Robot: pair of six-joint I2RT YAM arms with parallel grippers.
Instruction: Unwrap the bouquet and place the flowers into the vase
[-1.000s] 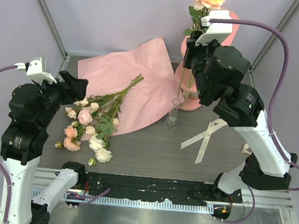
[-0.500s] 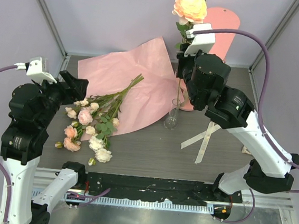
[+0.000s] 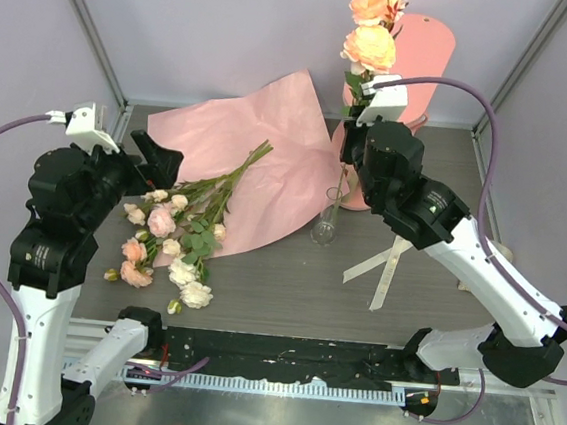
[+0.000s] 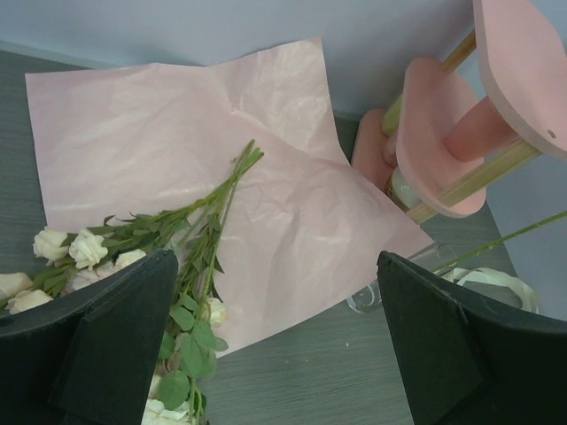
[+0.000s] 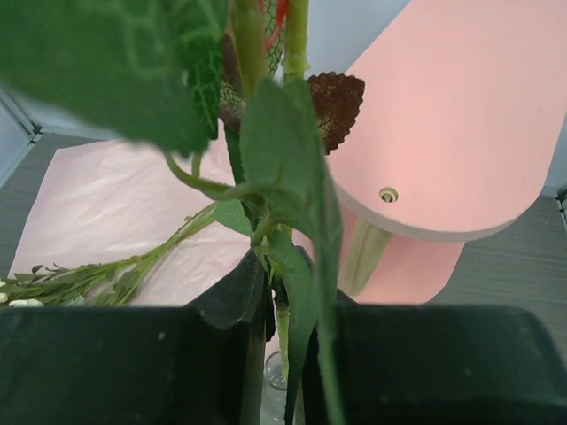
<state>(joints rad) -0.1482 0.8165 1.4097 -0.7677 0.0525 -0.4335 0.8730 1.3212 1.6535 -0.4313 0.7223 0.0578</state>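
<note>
The stem's lower end (image 3: 338, 198) is pointing into the clear vase's opening (image 3: 335, 192), so the robot's right gripper should go on lowering the peach roses until the stem rests inside, and then let go.
My right gripper (image 3: 352, 145) is shut on the green stems of peach roses (image 3: 370, 48), held upright over the small clear vase (image 3: 326, 222). In the right wrist view the stems (image 5: 292, 257) pass between the closed fingers (image 5: 232, 305), and their lower end hangs at the vase's mouth (image 5: 276, 372). The other flowers (image 3: 176, 230) lie loose on the table, heads to the left and stems on the unfolded pink paper (image 3: 259, 155). My left gripper (image 3: 160, 156) hovers over them, open and holding nothing. Its wrist view shows the flowers (image 4: 177, 232) and the vase (image 4: 365, 297).
A pink tiered shelf (image 3: 422, 45) stands right behind the vase, close to the held stems, and shows again as the shelf (image 4: 438, 133). A cream ribbon (image 3: 390, 258) lies right of the vase. The enclosure's walls stand close on three sides.
My right arm has brought the roses down and forward toward the vase. The left gripper has stayed open and shifted slightly right.
</note>
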